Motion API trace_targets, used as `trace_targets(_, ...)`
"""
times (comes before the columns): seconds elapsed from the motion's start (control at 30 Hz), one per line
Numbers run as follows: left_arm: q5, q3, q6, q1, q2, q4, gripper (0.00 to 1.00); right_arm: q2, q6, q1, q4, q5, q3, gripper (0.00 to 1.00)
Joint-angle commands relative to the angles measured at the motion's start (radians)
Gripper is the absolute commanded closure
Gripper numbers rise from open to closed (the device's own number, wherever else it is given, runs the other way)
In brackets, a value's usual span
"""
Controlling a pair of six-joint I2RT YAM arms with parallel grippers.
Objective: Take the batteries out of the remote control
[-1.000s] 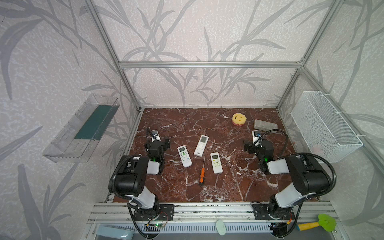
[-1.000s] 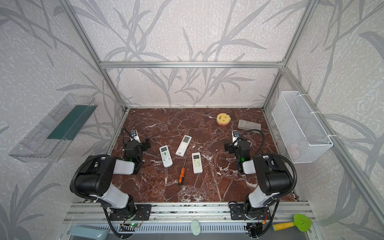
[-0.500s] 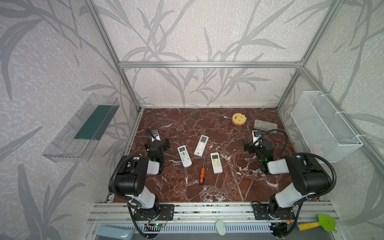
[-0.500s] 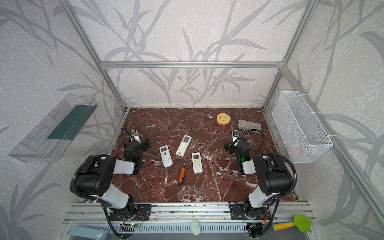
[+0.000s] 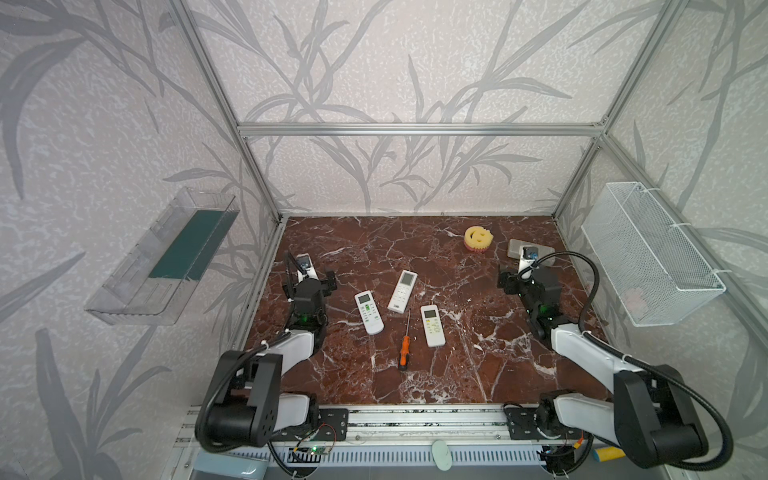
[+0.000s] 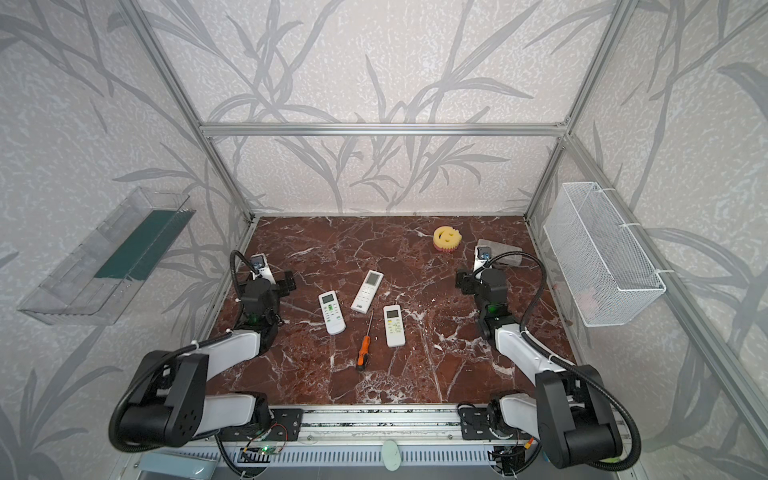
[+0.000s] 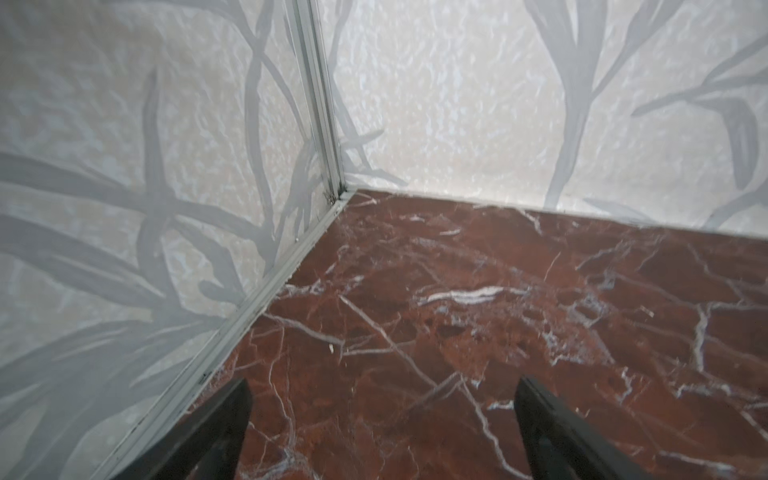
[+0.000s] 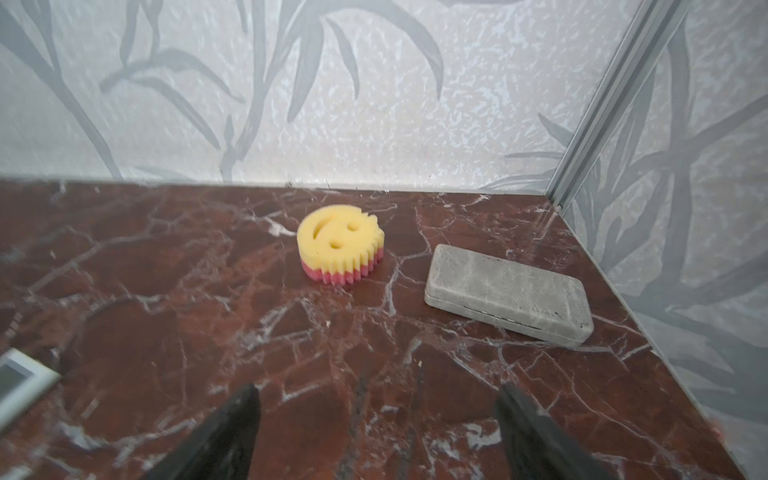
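Observation:
The remote control (image 5: 432, 323) closest to the robot's right gripper is lying face up with its back hidden, so next the right gripper picks it (image 5: 434, 338) up and passes it to the left gripper.
Three white remote controls lie face up mid-floor in both top views: one at the left (image 5: 368, 312), one further back (image 5: 402, 285), one at the right (image 5: 432, 326). A corner of a remote (image 8: 20, 386) shows in the right wrist view. The batteries are hidden. My left gripper (image 7: 384, 386) is open over bare marble near the left wall, left of the remotes (image 5: 316, 278). My right gripper (image 8: 378, 392) is open too, empty, right of the remotes (image 5: 517, 282).
An orange-handled screwdriver (image 5: 404, 347) lies between the left and right remotes. A yellow smiley sponge (image 8: 338, 245) and a grey flat case (image 8: 507, 293) sit at the back right. A wire basket (image 5: 648, 253) hangs on the right wall, a clear tray (image 5: 166, 257) on the left wall.

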Motion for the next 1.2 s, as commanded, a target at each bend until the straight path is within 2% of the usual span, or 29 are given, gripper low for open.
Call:
trace_targets(0.0, -0.065, 0.093, -0.120, -0.004, -0.097, -0.254, 0.01, -0.023, 0.141, 0.084, -0.444, 0.008, 0.098, 0.18)
trace_targets(0.07, -0.067, 0.142, -0.245, -0.002, -0.156, -0.415, 0.01, -0.025, 0.168, 0.192, -0.562, 0.057, 0.137, 0.20)
trace_targets(0.13, -0.016, 0.165, -0.317, 0.003, -0.218, -0.521, 0.01, -0.026, 0.223, 0.325, -0.660, 0.108, 0.159, 0.20)
trace_targets(0.27, 0.172, 0.151, -0.344, 0.008, -0.284, -0.536, 0.01, -0.007, 0.391, 0.537, -0.748, 0.126, 0.166, 0.20)
trace_targets(0.33, 0.287, 0.184, -0.330, 0.003, -0.278, -0.602, 0.04, 0.027, 0.474, 0.616, -0.763, 0.115, 0.169, 0.20)
trace_targets(0.4, 0.352, 0.224, -0.334, -0.019, -0.250, -0.684, 0.07, 0.068, 0.522, 0.665, -0.764, 0.088, 0.178, 0.20)
trace_targets(0.47, 0.390, 0.250, -0.332, -0.062, -0.223, -0.732, 0.11, 0.114, 0.546, 0.699, -0.771, 0.071, 0.200, 0.21)
trace_targets(0.6, 0.384, 0.259, -0.308, -0.193, -0.187, -0.762, 0.14, 0.212, 0.550, 0.753, -0.803, 0.068, 0.264, 0.22)
trace_targets(0.73, 0.376, 0.254, -0.307, -0.273, -0.142, -0.763, 0.17, 0.308, 0.592, 0.794, -0.823, 0.074, 0.324, 0.22)
trace_targets(0.9, 0.379, 0.254, -0.309, -0.314, -0.103, -0.771, 0.18, 0.409, 0.592, 0.824, -0.855, 0.100, 0.392, 0.22)
trace_targets(1.17, 0.361, 0.247, -0.297, -0.327, -0.093, -0.773, 0.18, 0.496, 0.619, 0.835, -0.904, 0.111, 0.429, 0.26)
